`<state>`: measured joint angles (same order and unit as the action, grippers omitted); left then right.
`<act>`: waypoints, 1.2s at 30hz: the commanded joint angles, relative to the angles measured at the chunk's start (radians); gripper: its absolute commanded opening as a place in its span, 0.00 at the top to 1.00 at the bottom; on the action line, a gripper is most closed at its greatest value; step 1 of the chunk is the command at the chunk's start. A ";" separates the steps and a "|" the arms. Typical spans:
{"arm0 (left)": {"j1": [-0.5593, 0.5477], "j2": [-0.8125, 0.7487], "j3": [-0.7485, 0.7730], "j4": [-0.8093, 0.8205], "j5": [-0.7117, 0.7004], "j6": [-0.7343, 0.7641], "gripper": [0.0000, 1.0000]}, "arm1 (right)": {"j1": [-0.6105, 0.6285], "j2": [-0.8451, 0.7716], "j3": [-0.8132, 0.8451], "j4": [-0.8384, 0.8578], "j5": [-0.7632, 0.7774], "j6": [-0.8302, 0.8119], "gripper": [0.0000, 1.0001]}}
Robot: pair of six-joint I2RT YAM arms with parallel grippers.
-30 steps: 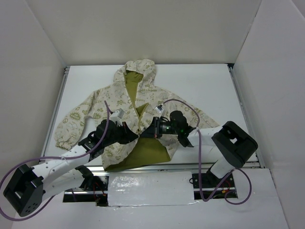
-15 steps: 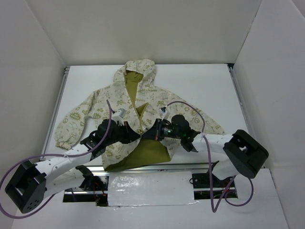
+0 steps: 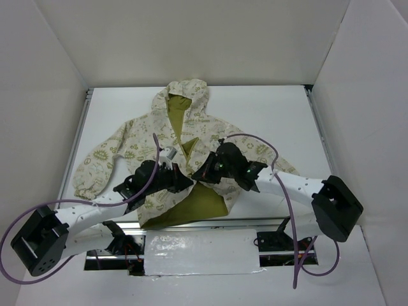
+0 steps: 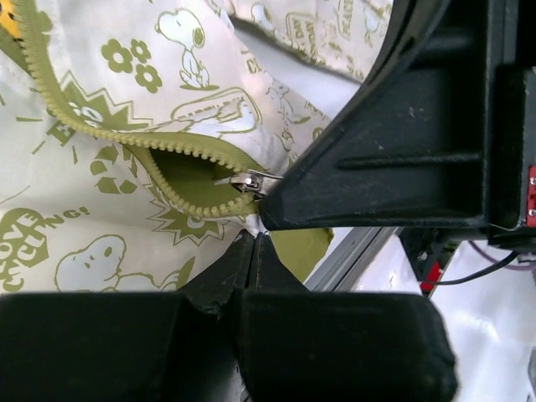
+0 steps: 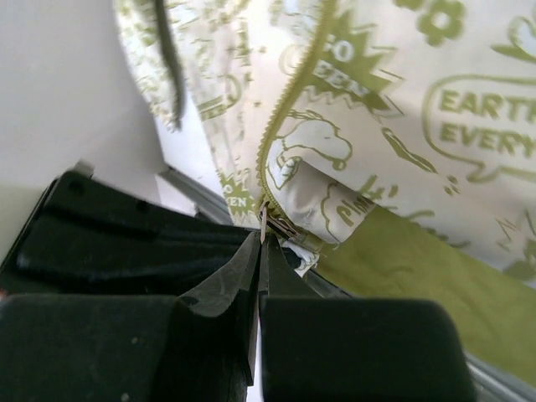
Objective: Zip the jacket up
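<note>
The olive zipper teeth curve apart above the slider, so the robot's left gripper should pull the jacket's edge [image 4: 250, 223] toward the aluminium rail to straighten the teeth.
The cream jacket [image 3: 185, 121] with olive doodles lies flat on the table, hood at the far end, its lower front open on olive lining [image 3: 191, 207]. Both grippers meet at the lower front. My left gripper [image 3: 186, 183] is shut; in the left wrist view its tips [image 4: 254, 239] pinch the jacket's edge just below the metal zipper slider [image 4: 245, 180]. My right gripper [image 3: 203, 174] is shut too. The right wrist view shows its tips [image 5: 260, 239] closed on the thin metal pull tab [image 5: 263, 219], at the foot of the olive zipper teeth [image 5: 289, 100].
White walls box the table in on the left [image 3: 38, 127], the right and the far side. An aluminium rail [image 3: 255, 222] runs along the near edge. Purple cables [image 3: 290, 204] loop off both arms. The left arm's black body [image 5: 126, 243] sits close beside my right fingers.
The left gripper has shifted slightly right towards the zipper. The right arm has stretched out, its elbow swinging right and down, while its gripper stayed at the jacket's front. Both stayed shut.
</note>
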<state>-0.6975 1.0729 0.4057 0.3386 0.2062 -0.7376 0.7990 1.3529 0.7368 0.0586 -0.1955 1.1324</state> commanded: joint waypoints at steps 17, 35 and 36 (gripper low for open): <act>-0.180 0.088 -0.045 -0.102 0.027 0.060 1.00 | -0.014 0.158 0.292 -0.013 0.213 0.087 1.00; -0.177 -0.119 0.025 -0.449 -0.429 -0.054 1.00 | 0.098 -0.024 -0.048 0.049 0.291 0.128 1.00; -0.177 -0.122 0.025 -0.444 -0.423 -0.043 1.00 | 0.107 -0.029 -0.054 0.038 0.301 0.154 1.00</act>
<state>-0.8726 0.9668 0.4198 0.0189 -0.1726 -0.7792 0.9047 1.3781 0.6983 0.0532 -0.0628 1.2285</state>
